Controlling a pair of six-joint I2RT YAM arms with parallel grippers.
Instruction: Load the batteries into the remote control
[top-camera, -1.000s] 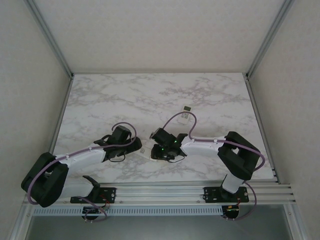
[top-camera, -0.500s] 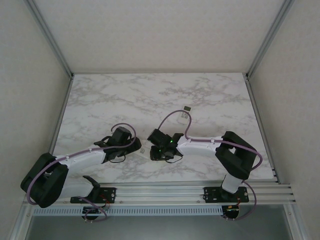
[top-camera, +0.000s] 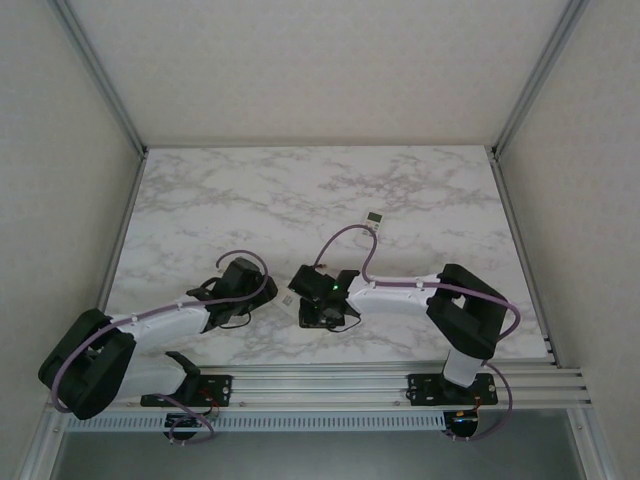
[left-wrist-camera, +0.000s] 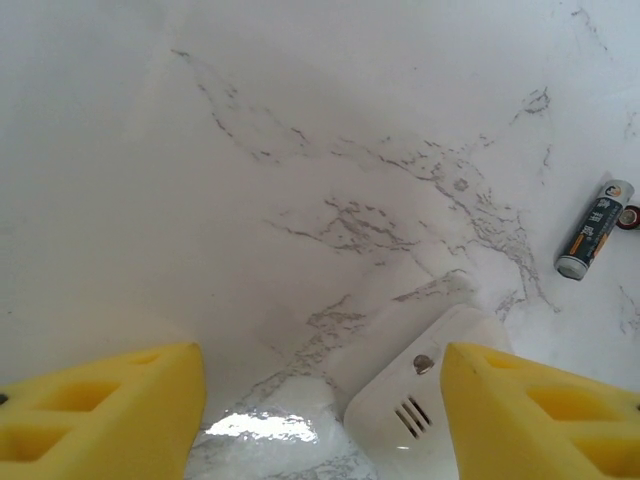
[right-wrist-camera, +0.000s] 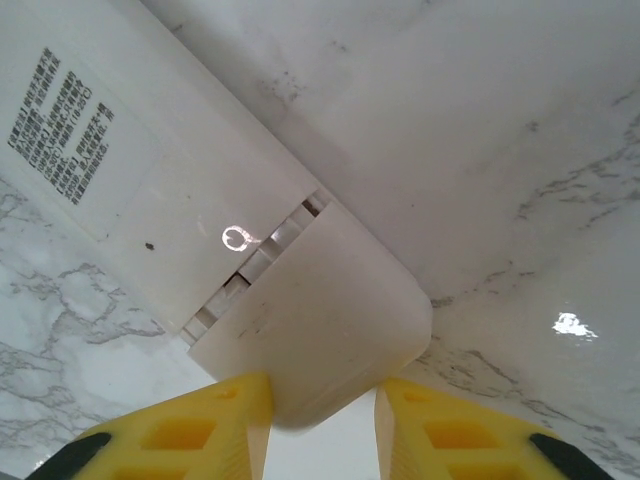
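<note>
Next, my right gripper opens and pushes the rounded end all the way in, because the battery cover sticks up from the remote's body with a gap at the seam.
The white remote lies back-side up on the marble table, between the two grippers. My right gripper is shut on its battery cover, one yellow finger on each side of the rounded end. A gap shows at the cover's seam. My left gripper is open, with the remote's other end beside its right finger. One dark battery with pale ends lies on the table beyond, and a second battery's reddish end shows at the frame edge.
A second small white remote lies farther back, right of centre. Aluminium frame rails run along the table's sides, with white walls behind. The right arm's purple cable loops over the table.
My right gripper has shifted left and slightly nearer with the remote's end in it. The left gripper has barely moved.
</note>
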